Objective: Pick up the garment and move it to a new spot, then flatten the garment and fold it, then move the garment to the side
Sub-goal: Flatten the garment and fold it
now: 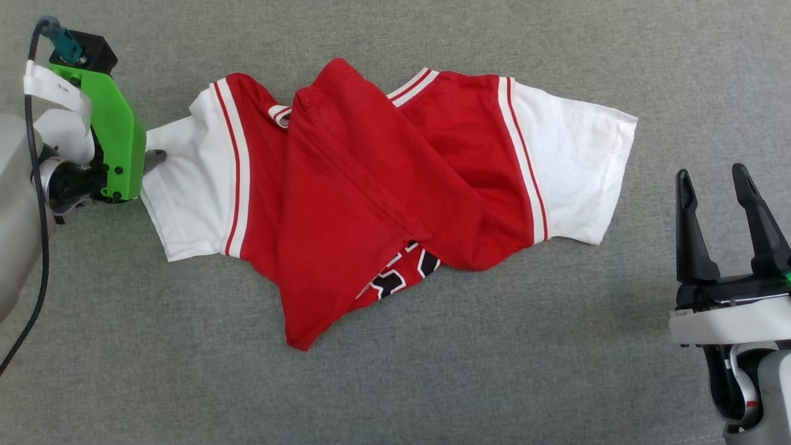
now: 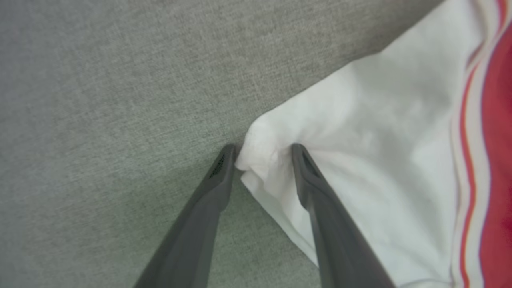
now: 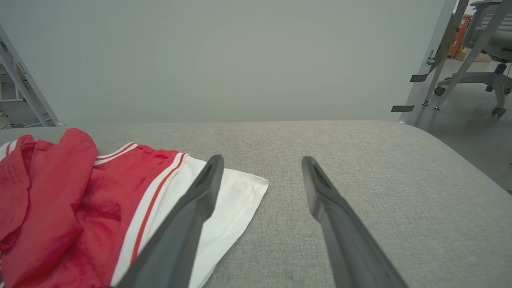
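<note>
I expect the garment to fall open to its printed front when I lift the white sleeves, because black print (image 1: pixel 387 283) peeks out from under the red flap (image 1: pixel 356 200).
The garment (image 1: pixel 371 173) is a red jersey with white sleeves, lying crumpled on the grey surface with a red flap folded diagonally over its middle. Part of the black print peeks out at its near edge. My left gripper (image 1: pixel 151 157) is at the corner of the left white sleeve. In the left wrist view its fingers (image 2: pixel 262 154) stand apart on either side of that bunched sleeve corner (image 2: pixel 380 160), their tips down at the cloth. My right gripper (image 1: pixel 710 176) is open and empty, off the right sleeve. In the right wrist view, its left finger (image 3: pixel 262 162) overlaps the white sleeve (image 3: pixel 240 192).
The grey fabric-covered surface (image 1: pixel 556 346) spreads wide around the garment. In the right wrist view its far edge (image 3: pixel 280 122) meets a pale wall, and an office chair (image 3: pixel 480 60) and metal frame legs stand on the floor beyond the right edge.
</note>
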{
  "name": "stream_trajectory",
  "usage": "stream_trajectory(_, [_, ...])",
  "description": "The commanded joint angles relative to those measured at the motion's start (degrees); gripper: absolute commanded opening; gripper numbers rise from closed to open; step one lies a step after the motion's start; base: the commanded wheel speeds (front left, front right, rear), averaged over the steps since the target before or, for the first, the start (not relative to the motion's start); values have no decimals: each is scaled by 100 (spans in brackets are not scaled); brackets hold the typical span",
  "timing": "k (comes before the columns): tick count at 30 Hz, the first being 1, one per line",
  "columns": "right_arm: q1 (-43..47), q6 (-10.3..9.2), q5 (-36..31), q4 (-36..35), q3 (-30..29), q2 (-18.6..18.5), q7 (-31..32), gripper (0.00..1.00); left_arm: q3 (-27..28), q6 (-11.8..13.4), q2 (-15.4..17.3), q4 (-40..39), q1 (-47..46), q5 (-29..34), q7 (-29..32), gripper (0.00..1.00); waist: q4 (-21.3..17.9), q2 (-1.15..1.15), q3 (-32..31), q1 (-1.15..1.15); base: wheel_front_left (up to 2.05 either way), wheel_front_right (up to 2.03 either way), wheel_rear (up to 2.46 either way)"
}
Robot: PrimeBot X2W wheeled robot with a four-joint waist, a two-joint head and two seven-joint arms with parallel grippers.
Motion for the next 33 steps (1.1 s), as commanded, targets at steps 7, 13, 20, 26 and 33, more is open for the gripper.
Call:
stream_trajectory(7, [-176,-3,-53,-59,-263,-221,-13,100,-117,-7,-282,-175,220,451,-1156,0,393,0,-377,0,0,0,0])
stream_trajectory(13, [-566,-3,-53,-62,-415,-853,-13,100,-133,-4,-237,-763,92,911,-2300,0,711,0,-598,0,0,0,0])
stream_trajectory(20, [-1454,-3,359,324,-42,-1947,483,100,-124,335,-265,-1293,176,1317,-3074,0,988,0,-643,0,0,0,0])
stream_trajectory(26, [-2178,-3,1357,710,1100,-3010,2388,100,-118,622,-296,-1726,322,1469,-3422,0,1179,0,-564,0,0,0,0])
stream_trajectory(33, [-2752,-3,2998,1010,2284,-3846,4888,100,-109,820,-328,-2044,303,1605,-3609,0,1375,0,-386,0,0,0,0])
